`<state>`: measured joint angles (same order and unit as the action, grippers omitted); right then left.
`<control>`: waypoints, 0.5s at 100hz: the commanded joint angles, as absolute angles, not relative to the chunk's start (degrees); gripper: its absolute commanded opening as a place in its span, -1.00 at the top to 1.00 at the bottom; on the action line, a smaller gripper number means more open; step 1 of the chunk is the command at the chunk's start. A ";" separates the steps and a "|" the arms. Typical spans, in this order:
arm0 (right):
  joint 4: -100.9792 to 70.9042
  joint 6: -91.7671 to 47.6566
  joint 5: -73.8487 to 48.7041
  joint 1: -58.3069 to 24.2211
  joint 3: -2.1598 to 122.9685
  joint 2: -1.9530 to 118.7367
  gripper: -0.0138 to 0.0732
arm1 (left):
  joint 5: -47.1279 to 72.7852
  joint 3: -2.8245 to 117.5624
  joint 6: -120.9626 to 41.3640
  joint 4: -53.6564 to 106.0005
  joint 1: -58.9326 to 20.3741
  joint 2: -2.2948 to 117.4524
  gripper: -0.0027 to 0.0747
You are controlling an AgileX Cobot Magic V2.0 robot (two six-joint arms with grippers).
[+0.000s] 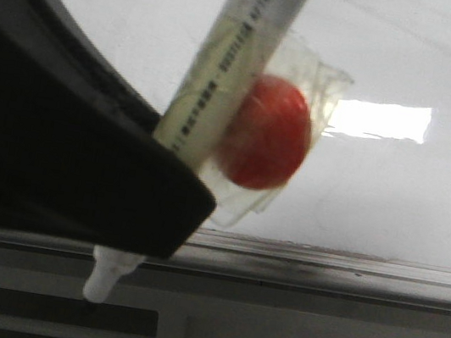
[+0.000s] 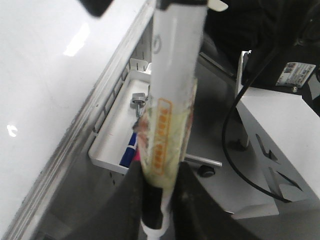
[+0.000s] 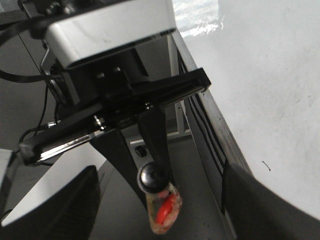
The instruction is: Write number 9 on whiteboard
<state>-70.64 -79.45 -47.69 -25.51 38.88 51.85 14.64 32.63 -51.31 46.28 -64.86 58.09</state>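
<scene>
My left gripper is holding the white marker near its tip (image 1: 110, 271). Next, my right gripper grips the marker by the red disc's end (image 1: 247, 44) before it writes number 9.
My left gripper (image 1: 173, 185) is shut on a white marker (image 1: 230, 58) that has a red disc (image 1: 265, 132) taped to its side. The marker's white tip (image 1: 101, 281) points down below the whiteboard's grey rail (image 1: 347, 270). In the left wrist view the marker (image 2: 172, 100) sits between the dark fingers of the left gripper (image 2: 160, 202). The glossy whiteboard (image 1: 415, 53) fills the background and also shows in the right wrist view (image 3: 270, 75). No number 9 shows on it. My right gripper (image 3: 157, 212) is wide open and empty, facing the left gripper (image 3: 145, 120).
A short black dash (image 3: 266, 165) is on the whiteboard. A white tray (image 2: 112, 130) below the rail holds a blue marker (image 2: 129, 152) and a metal bolt (image 2: 138, 102). A white stand (image 2: 280, 130) and a black cable (image 2: 235, 150) lie beside it.
</scene>
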 commanded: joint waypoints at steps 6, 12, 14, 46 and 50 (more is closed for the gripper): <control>-76.43 -80.44 -43.69 -26.74 40.55 54.82 -0.39 | 11.40 34.11 -51.43 48.57 -65.33 57.19 0.95; -78.28 -80.44 -44.41 -26.74 40.55 56.47 -0.39 | 11.40 34.11 -51.43 48.57 -65.33 57.19 0.95; -78.76 -80.44 -44.91 -26.74 40.55 57.11 -0.39 | 11.40 34.11 -51.43 48.57 -65.33 57.19 0.95; -79.34 -80.44 -49.29 -26.74 40.55 62.52 0.10 | 10.96 34.11 -51.43 48.71 -65.33 57.19 0.95; -78.95 -80.44 -49.73 -26.74 40.55 62.52 0.27 | 10.96 34.11 -51.43 48.71 -65.33 57.19 0.95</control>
